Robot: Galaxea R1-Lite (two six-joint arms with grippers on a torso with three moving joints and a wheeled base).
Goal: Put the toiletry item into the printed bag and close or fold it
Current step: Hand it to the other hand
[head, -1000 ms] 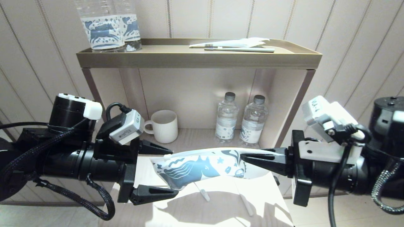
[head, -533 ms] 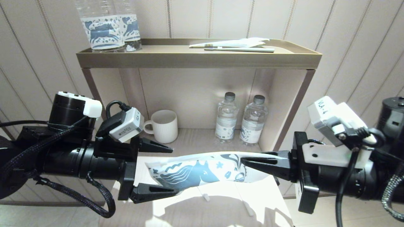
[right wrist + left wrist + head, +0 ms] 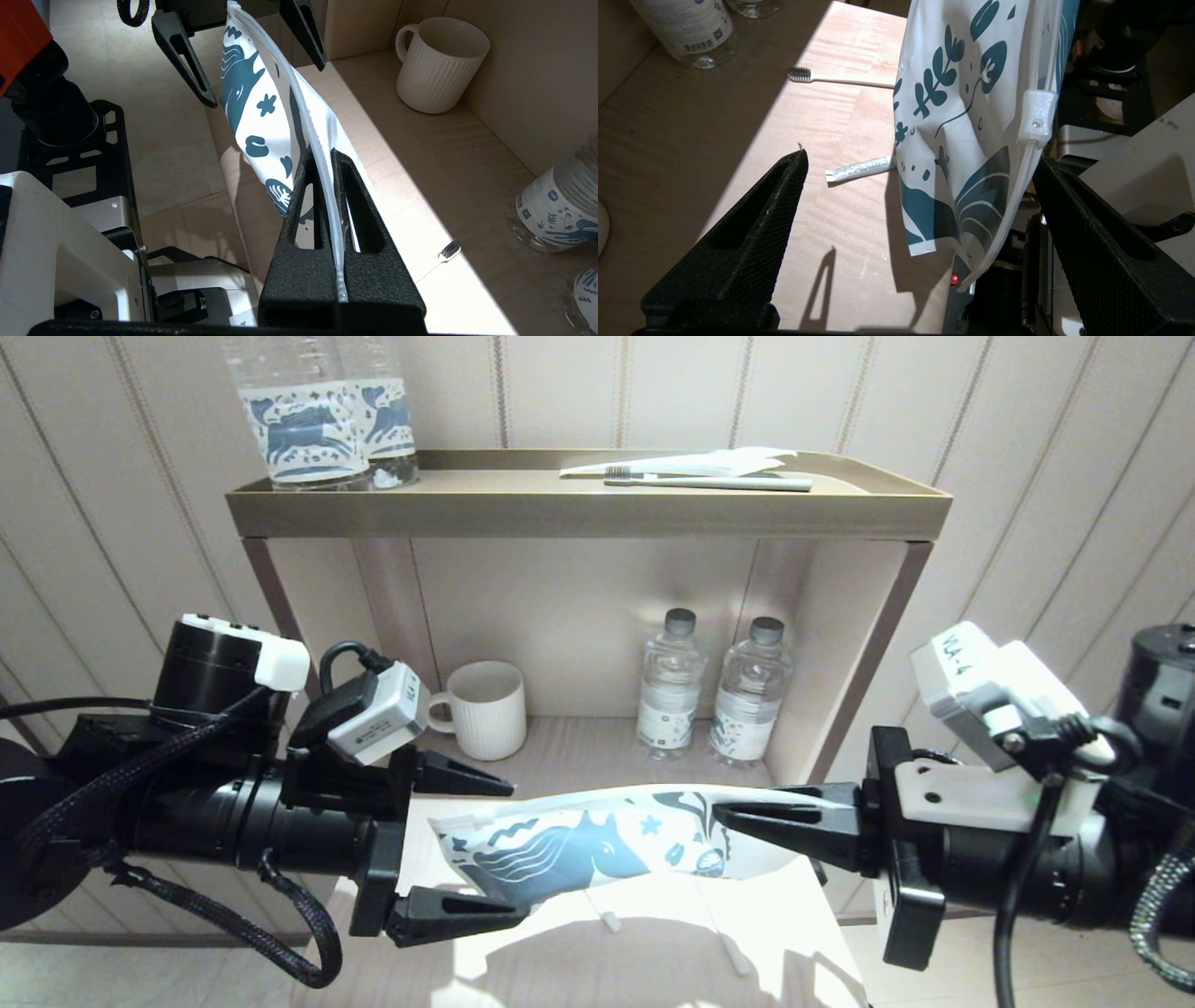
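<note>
Next, I take the zip end (image 3: 1010, 208) beside the slider with my left gripper before my right gripper lets go of the bag's opening, because my right gripper is pinching the printed bag's opening (image 3: 327, 185) shut.
The printed bag (image 3: 579, 845) hangs in the air above the light wooden table (image 3: 653, 971), its zip edge up and its horse print facing the front. My right gripper (image 3: 724, 817) is shut on the bag's zip edge at its right end (image 3: 321, 156). At the bag's left end my left gripper (image 3: 519, 852) is open, one finger on each side of the bag without touching it. From the left wrist the white zip slider (image 3: 1036, 116) shows close to one finger. On the table under the bag lie a toothbrush (image 3: 840, 80) and a small toothpaste tube (image 3: 861, 168).
A white ribbed mug (image 3: 485, 709) and two small water bottles (image 3: 672, 686) stand in the shelf recess behind. On the top tray (image 3: 588, 513) are two large printed bottles (image 3: 317, 420) and another toothbrush (image 3: 709, 483) by a wrapper.
The right gripper has drawn back to the right and slightly down, lowering and flattening the bag. The left gripper has edged a little toward the bag, still open.
</note>
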